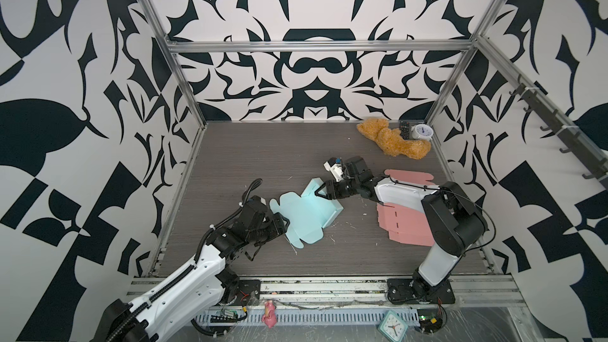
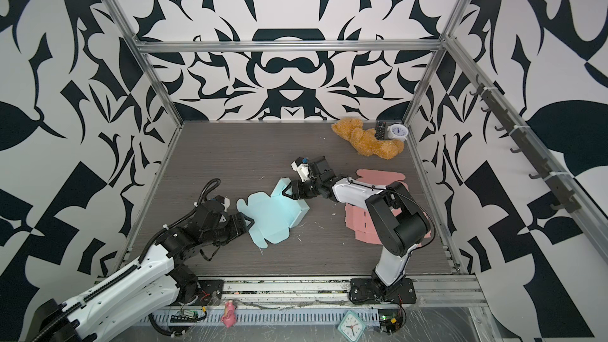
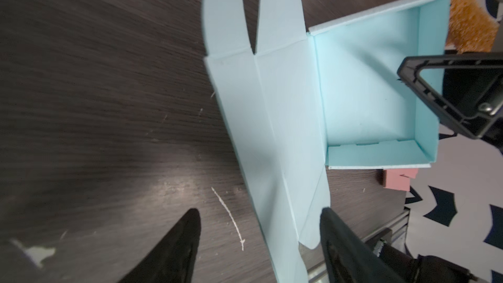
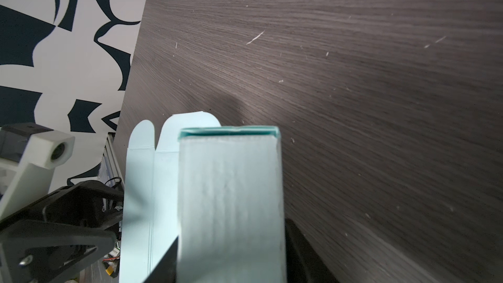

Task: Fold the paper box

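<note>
The lid panel's far flap [image 1: 291, 198] is sticking out flat. Next, my right gripper moves away from the tray's far side and folds that flap in before the lid panel closes.
The light blue paper box [image 1: 306, 215] [image 2: 273, 215] lies mid-table, partly folded. Its tray end has raised walls [image 3: 362, 91], and its flat lid panel with rounded flaps points toward the left arm. My right gripper [image 1: 317, 190] [image 2: 285, 192] [image 4: 231, 235] is shut on the tray's far side wall [image 4: 231, 200], one finger inside the tray and one outside. My left gripper [image 1: 286, 222] [image 2: 248, 222] [image 3: 260, 210] is open at the box's left edge. It straddles the flat lid panel, with paper between its fingers but not pinched.
Flat pink box blanks [image 1: 404, 225] lie under and behind the right arm. A brown teddy bear [image 1: 391, 138], a remote [image 1: 404, 129] and a white alarm clock [image 1: 422, 132] sit at the back right corner. A pink toy [image 1: 269, 314] and a teal clock [image 1: 393, 325] lie on the front rail.
</note>
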Motion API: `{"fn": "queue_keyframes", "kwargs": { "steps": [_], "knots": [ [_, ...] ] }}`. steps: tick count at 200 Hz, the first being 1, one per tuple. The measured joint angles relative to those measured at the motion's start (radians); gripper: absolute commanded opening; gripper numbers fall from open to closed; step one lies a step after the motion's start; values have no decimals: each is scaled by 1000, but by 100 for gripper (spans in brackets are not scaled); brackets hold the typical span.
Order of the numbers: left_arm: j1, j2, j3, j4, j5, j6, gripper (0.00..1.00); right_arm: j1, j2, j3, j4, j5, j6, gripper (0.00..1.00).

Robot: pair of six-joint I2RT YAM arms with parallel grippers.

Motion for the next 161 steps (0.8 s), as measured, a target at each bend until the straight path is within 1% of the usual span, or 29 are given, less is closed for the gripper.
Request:
{"fn": "queue_keyframes", "kwargs": {
  "steps": [22,45,89,131,161],
  "knots": [
    [0,49,0,51,16,-8,50,-1,0,-2,10,-7,5,51],
    [0,58,0,80,17,-16,42,-1,0,-2,15,-11,6,51],
    [0,57,0,105,16,-33,30,-2,0,-2,23,-15,8,51],
    [0,57,0,111,14,-36,20,-2,0,-2,31,-18,13,51],
    [0,57,0,112,12,-40,17,-2,0,-7,39,-18,13,52]
  ]
}}
